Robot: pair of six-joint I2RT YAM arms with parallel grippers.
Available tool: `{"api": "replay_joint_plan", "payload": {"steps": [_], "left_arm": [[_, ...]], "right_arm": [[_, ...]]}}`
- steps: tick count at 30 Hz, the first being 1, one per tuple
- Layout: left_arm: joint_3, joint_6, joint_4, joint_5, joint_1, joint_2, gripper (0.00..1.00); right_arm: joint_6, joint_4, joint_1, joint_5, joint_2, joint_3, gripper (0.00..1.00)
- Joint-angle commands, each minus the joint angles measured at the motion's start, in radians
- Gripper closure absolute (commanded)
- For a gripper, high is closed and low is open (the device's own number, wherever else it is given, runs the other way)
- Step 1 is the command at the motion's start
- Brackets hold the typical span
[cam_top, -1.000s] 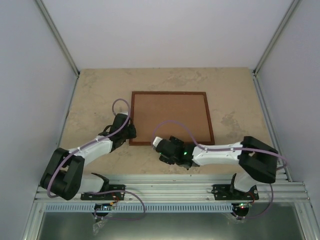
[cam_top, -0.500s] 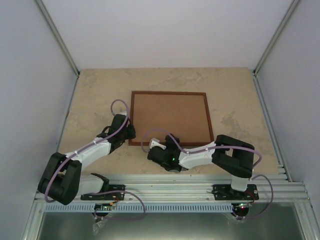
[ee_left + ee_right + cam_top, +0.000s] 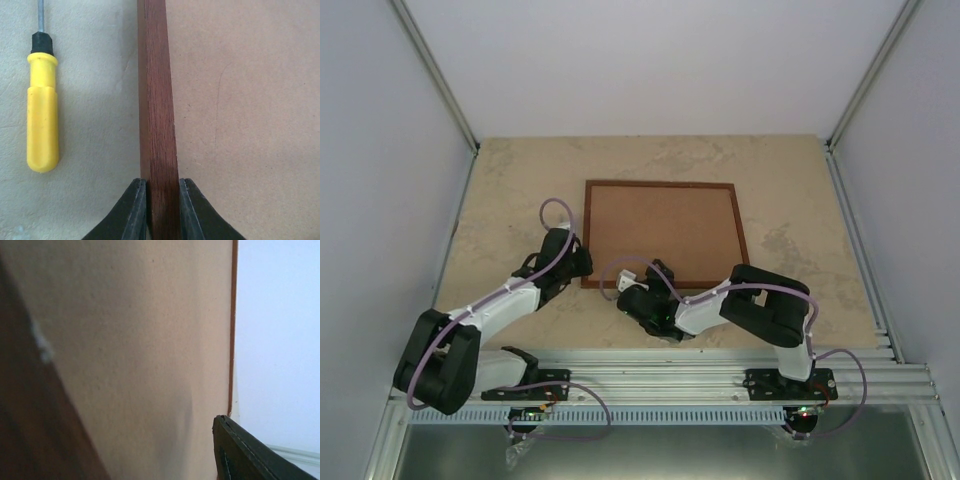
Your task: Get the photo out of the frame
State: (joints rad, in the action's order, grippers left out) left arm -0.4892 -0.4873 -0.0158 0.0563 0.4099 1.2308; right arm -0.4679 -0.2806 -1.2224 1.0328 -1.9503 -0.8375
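Next, my left gripper opens and moves away from the frame's side rail (image 3: pixel 587 215), which it is closed on, before my right gripper turns the frame over by its near rail (image 3: pixel 700 284).
The frame (image 3: pixel 660 232) lies flat on the table with its brown fibreboard back up and thin reddish-brown wooden edges. The photo is hidden beneath that back. My left gripper (image 3: pixel 582 268) is at the frame's near-left corner, shut on the left wooden rail (image 3: pixel 157 100), one dark finger on each side of it (image 3: pixel 162 200). My right gripper (image 3: pixel 638 292) sits low at the near edge, left of centre. In the right wrist view one dark finger (image 3: pixel 240 452) stands over the board (image 3: pixel 140 340), well apart from the blurred wooden edge (image 3: pixel 30 430). The other finger is out of view.
A yellow-handled screwdriver (image 3: pixel 42 115) lies on the table just left of the frame's left rail, parallel to it. White walls (image 3: pixel 380 130) enclose the table on three sides. The arms' metal mounting rail (image 3: pixel 650 385) runs along the near edge.
My right gripper has moved left along the frame's near edge and closer to it, the right arm folding in at the elbow. The left gripper has kept its hold on the left rail.
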Motion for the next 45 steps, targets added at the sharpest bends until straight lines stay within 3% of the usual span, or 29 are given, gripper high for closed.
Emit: {"api": "replay_joint_plan", "payload": {"steps": [1,9,19,21,29,39,45], "left_arm": [[0.008,-0.024,0.098,-0.117,0.015,-0.045,0.98],[0.035,-0.076,0.133,-0.095,0.014,-0.099,0.86],[0.062,-0.197,0.067,0.034,0.013,-0.413,0.54],[0.064,-0.221,0.027,0.065,0.013,-0.499,0.45],[0.023,-0.244,-0.114,0.138,0.013,-0.778,0.25],[0.038,-0.270,-0.165,0.189,0.013,-0.925,0.12],[0.028,-0.268,-0.201,0.226,0.013,-0.991,0.10]], "right_arm": [[-0.101,-0.216,0.025,0.066,-0.020,0.005,0.45],[-0.105,-0.235,0.024,0.089,-0.012,0.022,0.64],[-0.012,-0.095,0.003,0.106,0.071,-0.009,0.99],[0.008,-0.060,0.001,0.101,0.095,-0.011,0.99],[0.055,0.085,-0.029,0.100,0.215,-0.059,1.00],[0.082,0.160,-0.045,0.029,0.412,-0.133,1.00],[0.099,0.233,-0.043,-0.034,0.485,-0.220,1.00]]}}
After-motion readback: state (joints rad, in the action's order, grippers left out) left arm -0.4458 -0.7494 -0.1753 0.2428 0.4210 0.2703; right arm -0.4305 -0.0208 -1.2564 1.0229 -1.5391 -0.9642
